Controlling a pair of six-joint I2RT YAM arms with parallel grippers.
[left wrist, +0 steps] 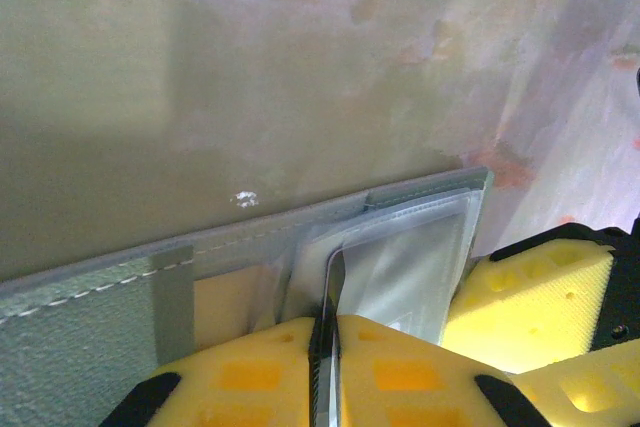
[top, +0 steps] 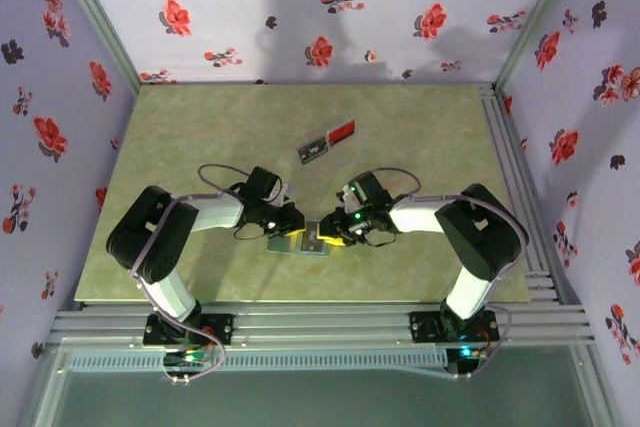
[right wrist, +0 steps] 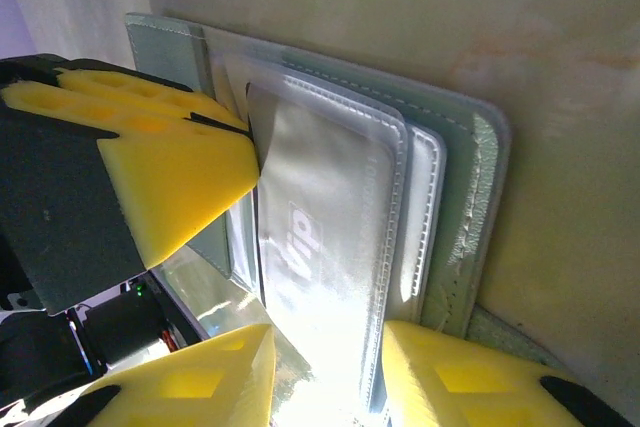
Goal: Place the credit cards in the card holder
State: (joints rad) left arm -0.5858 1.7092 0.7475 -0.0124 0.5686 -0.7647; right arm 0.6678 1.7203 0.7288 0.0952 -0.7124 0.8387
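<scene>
My left gripper is to back off and my right gripper is to flip the filled pocket (right wrist: 320,202) by its free edge (right wrist: 392,217), because the filled pocket lies over the next pocket.
The grey-teal card holder (top: 300,242) lies open near the table's front, between both grippers. My left gripper (top: 284,223) (left wrist: 328,325) is shut on the thin edge of a clear pocket (left wrist: 410,267) of the card holder (left wrist: 90,307), holding it up. My right gripper (top: 336,230) (right wrist: 325,372) is open, its fingers on either side of that pocket, in which a dark card marked "Vip (right wrist: 320,207)" sits. The holder's green edge (right wrist: 470,167) lies on the mat. A dark card (top: 314,150) and a red card (top: 343,131) lie flat farther back.
The green mat (top: 200,137) covers the table, with flowered walls on three sides. The two grippers nearly touch over the holder: the left one's yellow finger (right wrist: 170,167) shows in the right wrist view, the right one's finger (left wrist: 530,297) in the left wrist view.
</scene>
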